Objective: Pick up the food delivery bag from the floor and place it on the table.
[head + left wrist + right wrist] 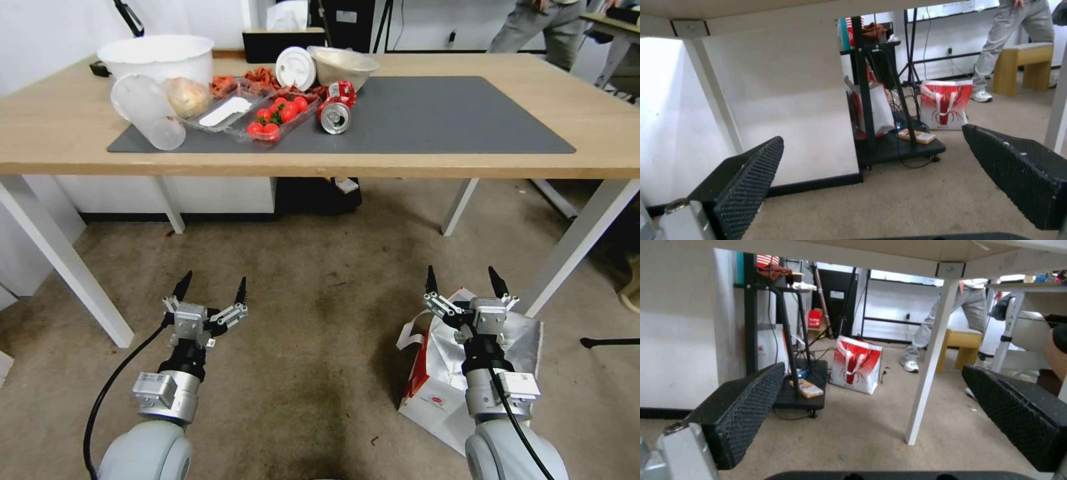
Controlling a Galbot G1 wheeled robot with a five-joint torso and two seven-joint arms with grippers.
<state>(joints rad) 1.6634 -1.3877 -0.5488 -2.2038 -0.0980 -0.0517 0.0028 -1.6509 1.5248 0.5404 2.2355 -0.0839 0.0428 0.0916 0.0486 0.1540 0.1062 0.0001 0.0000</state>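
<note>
The bag's sides (523, 343) stand straight up around an opening. The food delivery bag (439, 399) will keep its box shape and stay open when I lift it by its rim.
The food delivery bag (433, 393), white with a red side panel, silver foil lining and white strap handles, stands open on the floor (300, 300) at the lower right, by a white table leg. My right gripper (462, 280) hangs open just above the bag's far rim, with the wrist over its mouth and nothing between the fingers. My left gripper (215, 287) is open over bare carpet, well left of the bag. The table (467, 163) with its dark grey mat (453, 113) stretches across ahead. Both wrist views look under the tabletop past open fingers (751, 176) (746, 410).
On and just behind the mat's left half lie a white bowl (160, 57), a tipped clear cup (148, 110), a tray of tomatoes (277, 117), a can and a beige bowl (343, 65). White table legs (63, 260) (573, 243) flank the carpet. Behind the table stand a black cart (800, 390) and another red-and-white bag (857, 365).
</note>
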